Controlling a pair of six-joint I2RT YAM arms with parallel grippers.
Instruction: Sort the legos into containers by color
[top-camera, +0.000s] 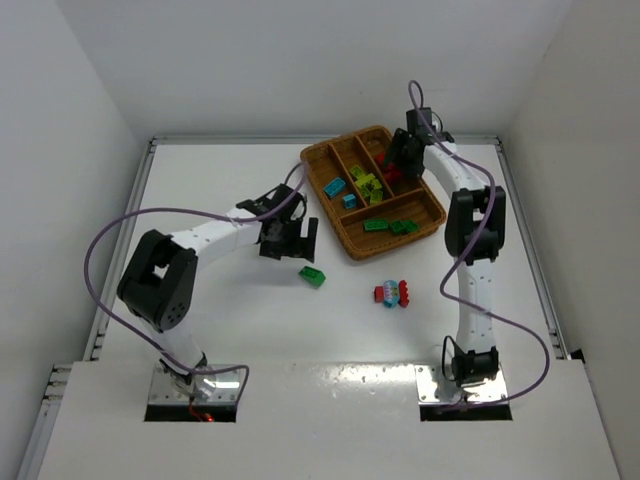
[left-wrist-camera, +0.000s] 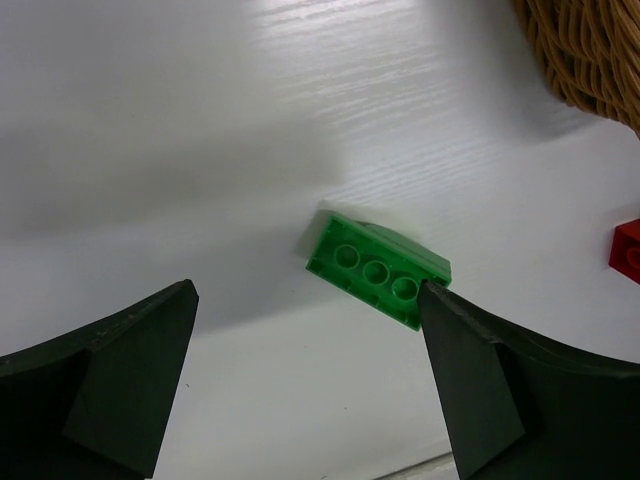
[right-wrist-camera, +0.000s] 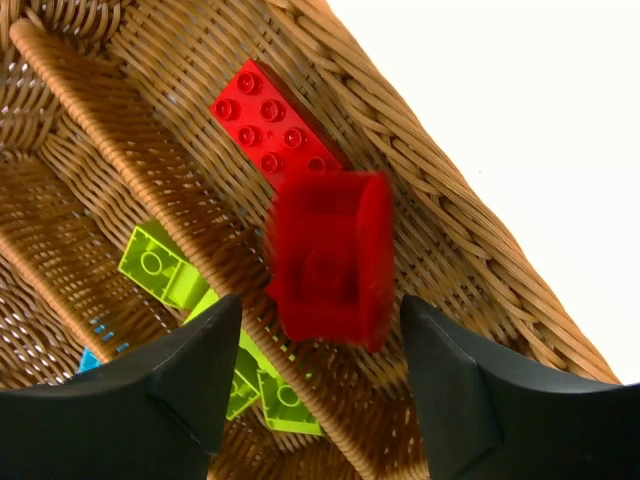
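Next, I move my left gripper back and have my right gripper lift the lego (left-wrist-camera: 376, 270) first, because my left gripper is blocking the way over the dark green lego (top-camera: 312, 276).
A dark green lego (top-camera: 312, 276) (left-wrist-camera: 377, 270) lies alone on the white table. My left gripper (top-camera: 297, 243) (left-wrist-camera: 308, 290) hangs open over it, with the right finger's tip at the brick's corner. My right gripper (top-camera: 402, 160) (right-wrist-camera: 320, 300) stands open over the wicker tray (top-camera: 346, 246) (right-wrist-camera: 470, 250). A blurred red lego (right-wrist-camera: 330, 260) sits loose between its fingers, with a gap on each side. Below it a flat red lego (right-wrist-camera: 268, 118) lies in the same section. Yellow-green legos (top-camera: 366, 184) (right-wrist-camera: 163, 265) fill the middle section, cyan ones (top-camera: 336, 187) the left, and dark green ones (top-camera: 391, 226) the crosswise one.
A clump of red and cyan legos (top-camera: 393, 293) lies on the table in front of the tray, and its red edge (left-wrist-camera: 628, 250) shows in the left wrist view. The tray's corner (left-wrist-camera: 590, 50) is just beyond the green lego. White walls ring the table.
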